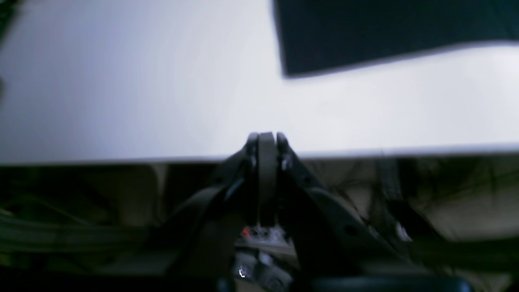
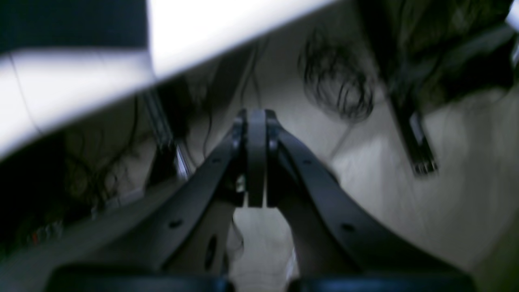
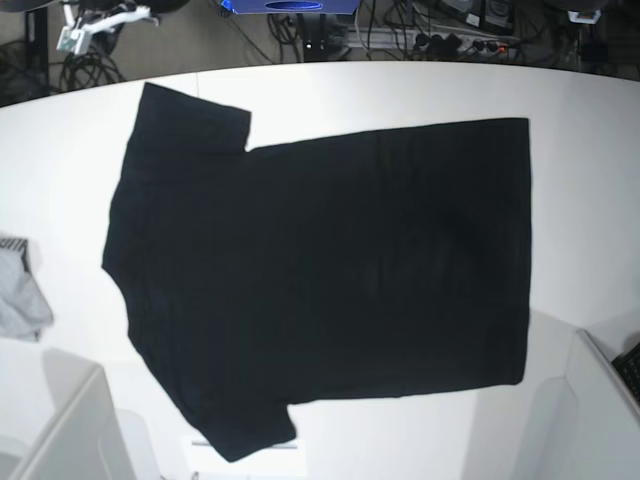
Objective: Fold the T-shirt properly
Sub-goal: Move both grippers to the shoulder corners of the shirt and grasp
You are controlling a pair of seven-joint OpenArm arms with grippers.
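Observation:
The far sleeve point(image 3: 248, 428) will slide along when the robot pulls the T-shirt's near edge, because the black T-shirt lies spread smooth, its middle point(image 3: 325, 270) free of slack folds.
The black T-shirt point(image 3: 320, 270) lies spread flat on the white table point(image 3: 585, 200), plain side up, with its sleeves at the left and its hem at the right. In the left wrist view my left gripper point(image 1: 266, 136) is shut on nothing, raised high at the table's edge point(image 1: 121, 160), and a corner of the T-shirt point(image 1: 385, 32) lies ahead to the upper right, well apart from it. My right gripper point(image 2: 256, 113) is shut and empty too, hanging off the table over the floor. The T-shirt point(image 2: 73, 20) shows at the right wrist view's upper left. Both grippers appear at the top edge of the base view.
A small grey cloth point(image 3: 20, 300) with a striped edge lies at the table's left edge. White box-like things point(image 3: 60, 425) point(image 3: 600, 400) stand at the base view's bottom corners. Cables point(image 3: 90, 60) and a power strip point(image 3: 450, 42) lie on the floor behind the table.

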